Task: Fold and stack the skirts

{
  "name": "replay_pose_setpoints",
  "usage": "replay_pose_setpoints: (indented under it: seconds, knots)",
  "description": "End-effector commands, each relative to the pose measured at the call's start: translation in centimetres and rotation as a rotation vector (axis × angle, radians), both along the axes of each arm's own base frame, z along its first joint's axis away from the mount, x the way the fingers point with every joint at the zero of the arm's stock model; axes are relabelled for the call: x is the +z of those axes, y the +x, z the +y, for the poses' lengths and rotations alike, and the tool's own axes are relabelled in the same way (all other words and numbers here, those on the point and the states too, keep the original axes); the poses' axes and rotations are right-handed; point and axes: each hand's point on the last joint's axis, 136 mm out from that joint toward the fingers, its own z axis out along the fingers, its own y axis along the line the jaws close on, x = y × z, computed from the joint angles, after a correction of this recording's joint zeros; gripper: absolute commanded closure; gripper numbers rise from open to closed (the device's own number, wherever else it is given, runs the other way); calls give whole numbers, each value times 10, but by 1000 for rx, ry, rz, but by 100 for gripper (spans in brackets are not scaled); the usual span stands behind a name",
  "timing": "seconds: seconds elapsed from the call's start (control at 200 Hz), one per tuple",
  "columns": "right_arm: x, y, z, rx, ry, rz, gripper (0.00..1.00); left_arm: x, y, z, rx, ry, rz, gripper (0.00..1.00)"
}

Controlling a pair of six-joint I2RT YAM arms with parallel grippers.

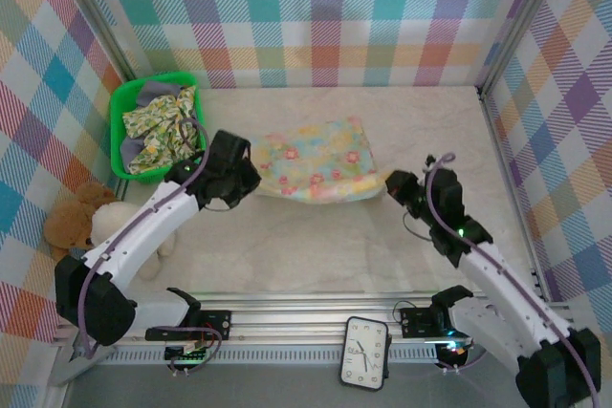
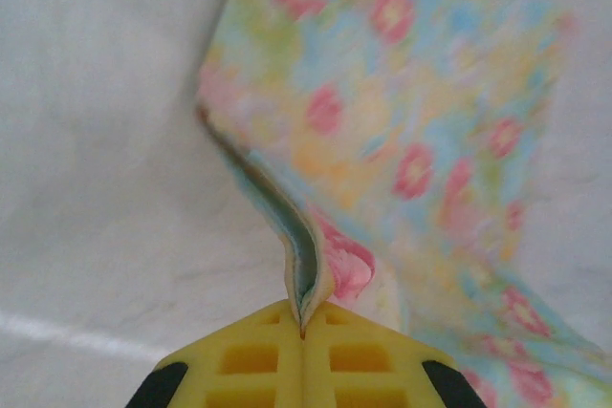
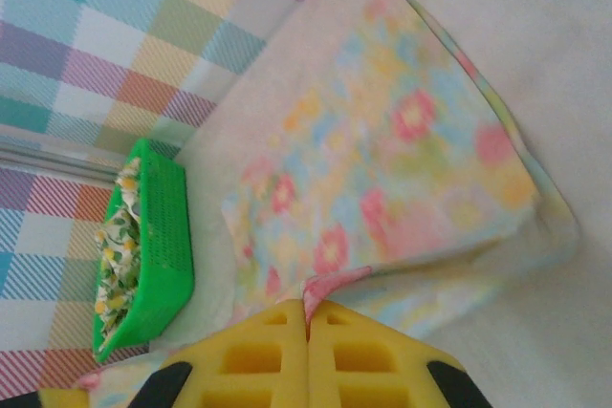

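My right gripper should keep folding forward until the edges meet and then let go, as the skirt's near edge (image 1: 320, 200) spans both grippers and its far edge (image 1: 352, 122) lies flat.
A pale pastel patterned skirt (image 1: 316, 160) with pink flowers lies folded on the table's middle. My left gripper (image 1: 251, 179) is shut on its near left corner; the left wrist view shows the cloth's edge (image 2: 308, 255) pinched between the yellow fingers (image 2: 249, 360). At the skirt's near right corner my right gripper (image 1: 386, 182) is shut on a pink flap (image 3: 330, 284) of the same skirt (image 3: 402, 169). More skirts, one white with yellow-green floral print (image 1: 163, 121) and a grey one (image 1: 153, 95), sit crumpled in the green basket (image 1: 119, 131).
The green basket (image 3: 163, 236) stands at the back left against the plaid wall. Plush teddy bears (image 1: 76, 222) lie at the left edge by my left arm. A clock (image 1: 365, 353) rests on the front rail. Plaid walls close in three sides.
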Motion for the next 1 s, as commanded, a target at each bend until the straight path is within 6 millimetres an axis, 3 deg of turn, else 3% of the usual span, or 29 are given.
replay_pose_setpoints:
  seconds: [0.0,0.195,0.255,0.335,0.475,0.7,1.0]
  knots:
    - [36,45,0,-31,-117,-140,100,-4,27,16,-13,94,2,100]
    - [36,132,23,-7,-169,-120,100,0,88,24,11,134,-51,100]
    - [39,151,30,2,-178,-119,100,-1,103,25,19,142,-53,100]
    - [25,170,31,-19,-195,-75,100,-6,119,28,29,155,-44,100]
    - [9,193,29,-41,-191,-41,100,-19,138,24,18,142,-14,100]
    - [-18,214,38,-22,-177,25,100,-46,149,21,14,154,63,100]
    - [-56,240,44,-26,-195,82,100,-76,167,35,59,153,107,100]
